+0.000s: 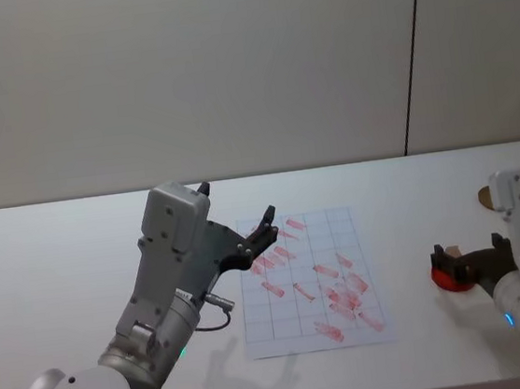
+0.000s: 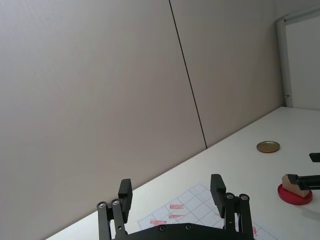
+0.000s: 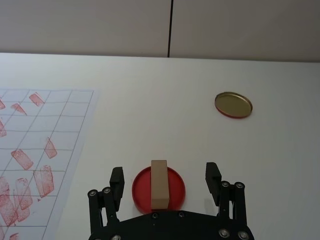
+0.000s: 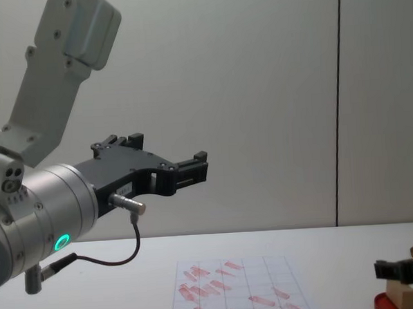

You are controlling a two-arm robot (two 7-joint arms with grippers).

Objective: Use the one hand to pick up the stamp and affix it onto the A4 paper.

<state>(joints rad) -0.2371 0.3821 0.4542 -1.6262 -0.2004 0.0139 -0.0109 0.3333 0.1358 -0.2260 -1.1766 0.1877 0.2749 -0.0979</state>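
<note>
The stamp (image 3: pixel 160 185) sits well within the dish's rim (image 3: pixel 136 190), so I expect it to come free when I lift it and the red dish to stay behind.
The stamp (image 3: pixel 159 184), a small tan wooden block, rests on a round red dish (image 3: pixel 175 192) to the right of the A4 paper (image 3: pixel 45 130). My right gripper (image 3: pixel 165 176) is open and low at the table, with one finger on each side of the stamp and a gap to both. In the head view the right gripper (image 1: pixel 469 260) sits over the red dish (image 1: pixel 448 278), right of the paper (image 1: pixel 307 278). From the chest view the stamp (image 4: pixel 402 293) shows under the right gripper (image 4: pixel 394 269). My left gripper (image 1: pixel 265 222) is open, raised above the paper's far left part.
A gold round disc (image 3: pixel 233 104) lies on the white table (image 1: pixel 62 273) beyond the red dish. The paper carries many red stamp marks. The large left arm (image 4: pixel 50 204) hangs over the table's left half. A plain wall stands behind the table.
</note>
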